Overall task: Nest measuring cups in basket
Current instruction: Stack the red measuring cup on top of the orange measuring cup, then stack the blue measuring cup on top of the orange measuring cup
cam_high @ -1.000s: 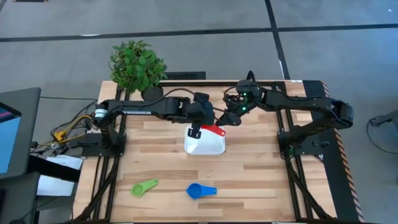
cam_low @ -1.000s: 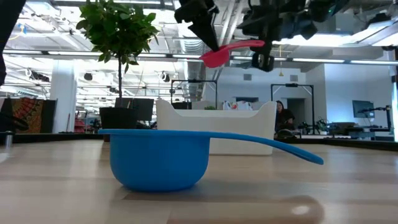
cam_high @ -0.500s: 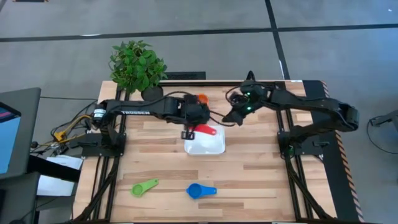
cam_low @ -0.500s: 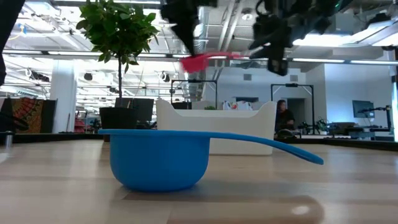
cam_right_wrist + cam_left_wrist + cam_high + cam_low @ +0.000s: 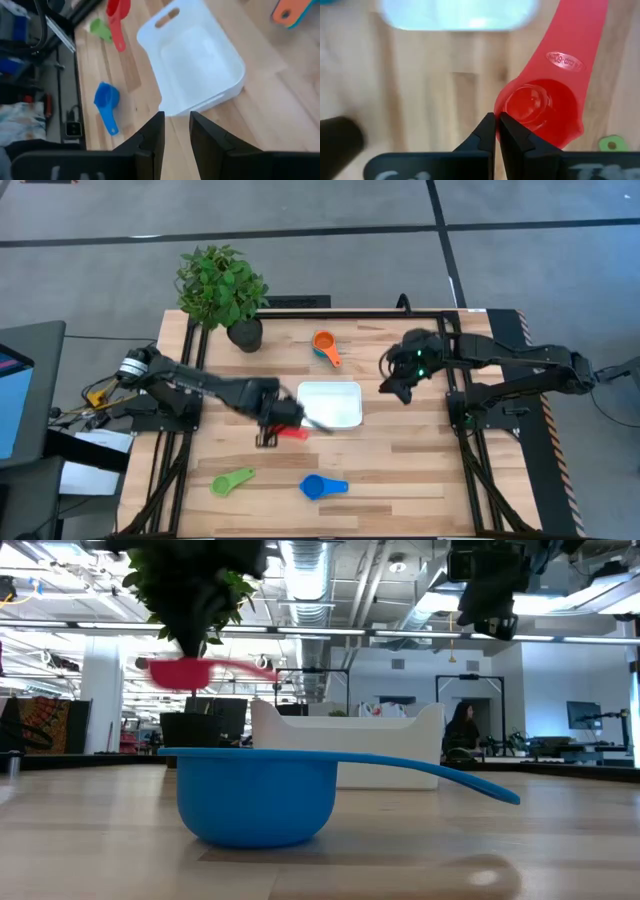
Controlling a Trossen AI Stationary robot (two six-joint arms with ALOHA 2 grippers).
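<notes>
I should put the red cup down with my left gripper while my right gripper nests the blue cup first, because the larger blue cup [image 5: 314, 486] is outside the orange cup [image 5: 323, 340].
In the high view the white basket [image 5: 330, 405] sits mid-table. A red measuring cup [image 5: 293, 432] hangs just off its near-left corner, with my left gripper [image 5: 276, 430] shut on it; the low view shows the red cup [image 5: 180, 671] level above the table. My right gripper [image 5: 396, 387] stands open and holds nothing, to the right of the basket. An orange cup [image 5: 323, 341] lies in a light blue one behind the basket. A green cup [image 5: 233, 480] and a blue cup [image 5: 322, 486] lie mouth up on the table near its front edge. My left gripper pinches the rim of the red cup's bowl [image 5: 504, 106] between its two fingers, on the side away from the handle. The fingers come steeply from above. The cup hangs clear of the table, level and mouth up, its handle [image 5: 577, 35] pointing toward the basket.
A potted plant [image 5: 222, 288] in a dark pot stands at the far left corner. Bare wood lies between the basket and the two cups near the front edge. Metal frame rails run along the table's left and right sides.
My left gripper has carried the red cup from above the basket's far edge down and toward the near-left, turning as it went; the cup now hangs off the basket's near-left corner. My right gripper has drawn back toward the table's right edge.
</notes>
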